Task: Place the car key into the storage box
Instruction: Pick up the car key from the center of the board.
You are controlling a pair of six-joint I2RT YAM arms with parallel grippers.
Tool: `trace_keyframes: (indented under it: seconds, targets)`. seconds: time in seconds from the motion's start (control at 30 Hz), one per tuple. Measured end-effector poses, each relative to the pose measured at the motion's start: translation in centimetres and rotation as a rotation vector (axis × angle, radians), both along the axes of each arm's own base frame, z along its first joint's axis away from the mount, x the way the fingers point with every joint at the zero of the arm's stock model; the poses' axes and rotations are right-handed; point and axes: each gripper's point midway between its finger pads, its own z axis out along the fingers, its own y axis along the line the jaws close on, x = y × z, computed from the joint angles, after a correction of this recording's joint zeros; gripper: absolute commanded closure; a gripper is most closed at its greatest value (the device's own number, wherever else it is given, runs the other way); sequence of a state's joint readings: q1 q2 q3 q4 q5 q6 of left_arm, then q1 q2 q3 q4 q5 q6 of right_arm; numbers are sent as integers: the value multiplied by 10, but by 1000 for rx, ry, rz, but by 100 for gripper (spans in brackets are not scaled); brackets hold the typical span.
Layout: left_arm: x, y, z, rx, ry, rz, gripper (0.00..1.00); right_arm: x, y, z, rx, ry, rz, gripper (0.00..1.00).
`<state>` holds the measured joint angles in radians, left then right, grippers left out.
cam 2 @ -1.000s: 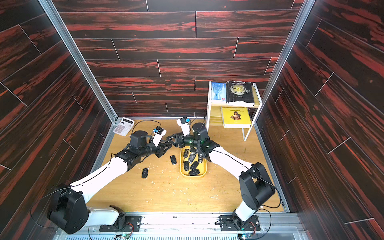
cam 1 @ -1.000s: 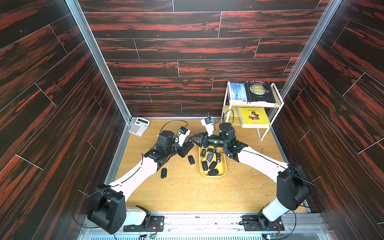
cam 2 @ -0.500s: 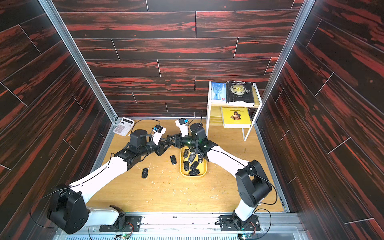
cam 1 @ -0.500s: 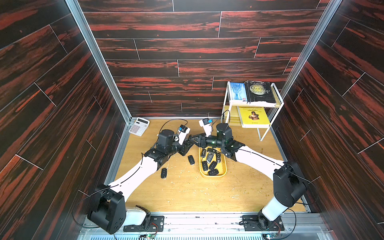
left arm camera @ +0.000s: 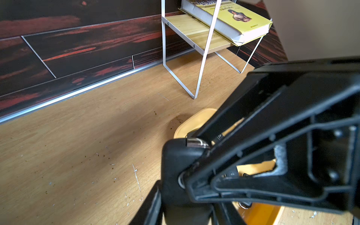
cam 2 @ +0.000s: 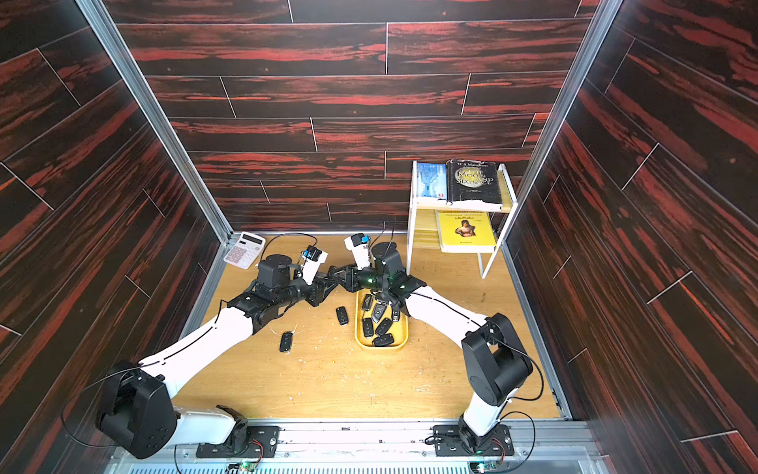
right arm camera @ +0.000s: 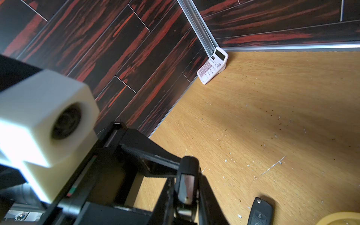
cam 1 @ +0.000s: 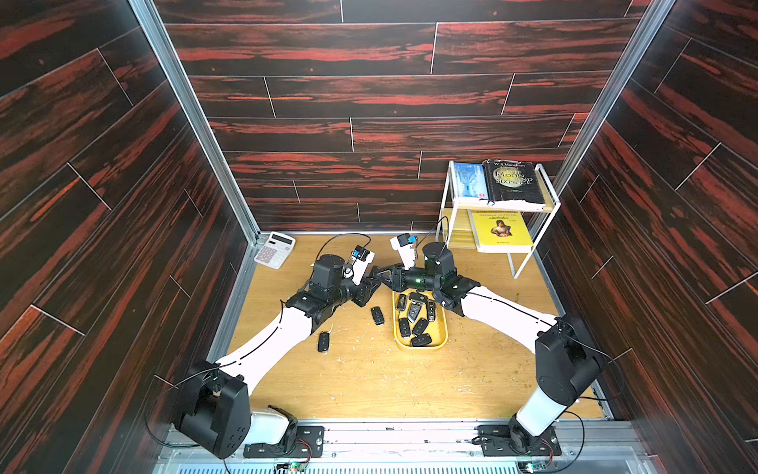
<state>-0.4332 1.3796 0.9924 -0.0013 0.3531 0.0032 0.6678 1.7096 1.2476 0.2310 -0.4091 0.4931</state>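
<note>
My left gripper should open and move away first, because both grippers are holding the same car key [left arm camera: 184, 167]. Then my right gripper will lower it into the storage box [cam 1: 421, 321].
Above the table, just behind the far end of the yellow storage box [cam 1: 420, 348], my two grippers meet tip to tip. A black car key [left arm camera: 175, 165] with a silver end is held between them. In the left wrist view my left gripper [left arm camera: 183, 196] is shut on the key's body. My right gripper [right arm camera: 186, 187] is clamped on the same car key [right arm camera: 187, 183] from the opposite side, its fingers pressed against both faces. Both top views show the left gripper [cam 1: 371, 283] and right gripper [cam 1: 383, 274] touching. Several black key fobs lie in the storage box [cam 2: 381, 347].
Two loose key fobs lie on the wooden table left of the box [cam 1: 377, 315] [cam 1: 324, 341]. A white calculator [cam 1: 274, 249] sits in the back left corner. A white wire rack [cam 1: 517, 262] with books stands at the back right. Dark walls enclose three sides.
My right gripper has moved left to the left gripper and closed its jaws onto the key held there. The left arm has stayed in place.
</note>
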Motion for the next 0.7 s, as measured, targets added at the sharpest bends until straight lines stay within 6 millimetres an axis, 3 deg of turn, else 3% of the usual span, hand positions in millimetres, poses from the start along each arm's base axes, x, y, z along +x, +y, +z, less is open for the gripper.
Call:
trace_keyframes:
  seconds: [0.17,0.27,0.33,0.7]
  targets:
    - [2,0,-5,34,20,8,55,1,0,-5,-16,9,-6,100]
    - [4,-3,-11,106,42,7,45,1,1,-4,-14,8,-5,100]
    - [5,-8,-16,150,51,-8,0,0,3,0,-9,2,2,100]
    - [0,0,-22,208,36,21,0,-8,8,-1,-14,9,26,100]
